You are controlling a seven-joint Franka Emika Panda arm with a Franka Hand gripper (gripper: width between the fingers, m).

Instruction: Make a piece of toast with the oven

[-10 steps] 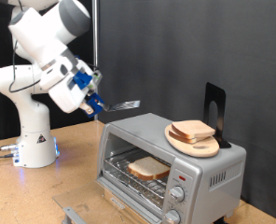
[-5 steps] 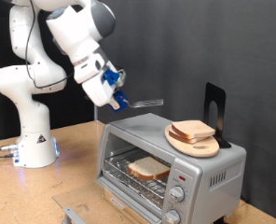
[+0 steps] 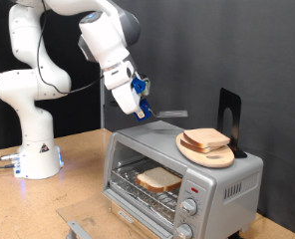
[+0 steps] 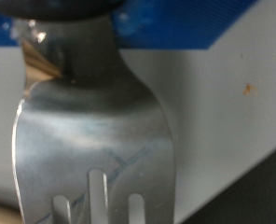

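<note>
My gripper is lowering the spatula blade, which hangs nearly level over the clear oven top, short of the board. It should now lower until the blade rests on the oven top, then let go.
The silver-grey oven stands at the exterior view's lower right with its front open. One piece of toast lies on the wire rack inside. Two stacked slices lie on a round wooden board on the oven's top. My gripper, with blue fingers, is above the oven's left part and is shut on a slotted metal spatula. The blade points at the board, just short of it. The spatula blade takes up the wrist view's left and middle, with the oven top to its right.
A black upright stand rises behind the board on the oven top. The oven's round knobs sit on its front panel. The robot's white base stands on the wooden table at the exterior view's left. A grey object lies at the bottom edge.
The arm has swung to the exterior view's right, carrying the spatula from left of the oven to above its top, close to the board. The bread slices have not moved.
</note>
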